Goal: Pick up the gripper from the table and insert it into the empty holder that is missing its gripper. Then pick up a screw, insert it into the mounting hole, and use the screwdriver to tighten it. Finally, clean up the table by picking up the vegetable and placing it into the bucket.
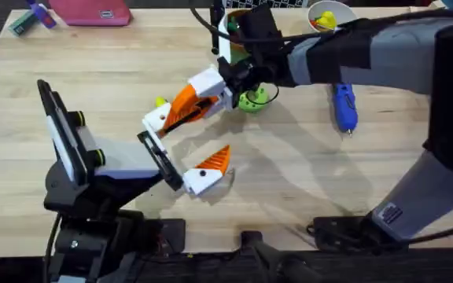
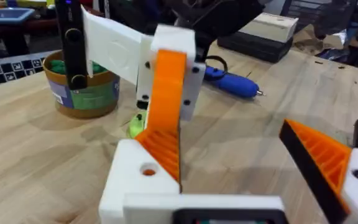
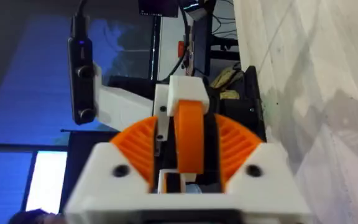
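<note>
I expect the orange gripper (image 2: 163, 150) to stay seated when I push the screw in, because orange shows through the hole in the white holder (image 2: 148, 169).
My right gripper (image 1: 217, 88) is shut on the orange gripper (image 1: 185, 104), holding it against the white holder (image 1: 157, 119), which is the far finger of my left gripper (image 1: 183, 149). The left gripper stands wide open, and its near finger (image 1: 207, 174) carries its own orange wedge. In the left wrist view the orange gripper (image 2: 166, 112) slants down onto the holder (image 2: 135, 183). The yellow-green vegetable (image 1: 161, 102) lies just behind the holder. The blue screwdriver (image 1: 344, 106) lies to the right. The brown bucket with a green and purple label (image 2: 82, 87) stands at the back. The screw is out of view.
A lime green disc (image 1: 252, 98) lies under the right wrist. A white bowl (image 1: 329, 16) with a yellow toy sits at the back right. A pink case (image 1: 93, 11) is at the back left. Bare table (image 1: 305, 181) stretches in front of the screwdriver.
</note>
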{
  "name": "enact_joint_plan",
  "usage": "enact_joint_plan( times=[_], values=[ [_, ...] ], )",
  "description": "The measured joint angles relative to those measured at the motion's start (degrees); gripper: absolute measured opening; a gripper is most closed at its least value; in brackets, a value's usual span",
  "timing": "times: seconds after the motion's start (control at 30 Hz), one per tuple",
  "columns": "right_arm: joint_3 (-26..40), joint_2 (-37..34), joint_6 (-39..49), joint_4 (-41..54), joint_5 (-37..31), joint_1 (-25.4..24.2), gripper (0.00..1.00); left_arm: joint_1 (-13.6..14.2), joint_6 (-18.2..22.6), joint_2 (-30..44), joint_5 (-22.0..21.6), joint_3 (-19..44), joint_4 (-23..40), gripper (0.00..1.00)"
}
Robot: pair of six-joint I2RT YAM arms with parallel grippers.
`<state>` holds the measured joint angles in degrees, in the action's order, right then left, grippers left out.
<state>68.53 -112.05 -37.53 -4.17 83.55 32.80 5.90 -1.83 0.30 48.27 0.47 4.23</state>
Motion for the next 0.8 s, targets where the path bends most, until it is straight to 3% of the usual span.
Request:
enact_joint_plan(
  times=[0.1,0.2,0.5,0.6,0.8],
  values=[
    [0.00,0.00,0.08,-0.13,-0.11,0.09,0.733,0.08,0.00,0.00,0.19,0.00,0.02,0.986],
    [0.00,0.00,0.04,-0.12,-0.13,0.09,0.905,0.08,0.00,0.00,0.22,0.00,0.02,0.986],
    [0.00,0.22,0.30,1.01,-1.68,-0.63,0.916,0.08,0.00,0.00,0.22,0.00,0.02,0.985],
    [-0.15,2.92,2.11,8.14,-6.12,-2.71,0.918,0.08,0.00,0.00,0.22,0.00,0.02,0.985],
    [-0.22,16.87,9.92,28.69,-21.87,-9.75,0.918,0.08,0.00,0.02,0.22,0.00,0.02,0.986]
  ],
)
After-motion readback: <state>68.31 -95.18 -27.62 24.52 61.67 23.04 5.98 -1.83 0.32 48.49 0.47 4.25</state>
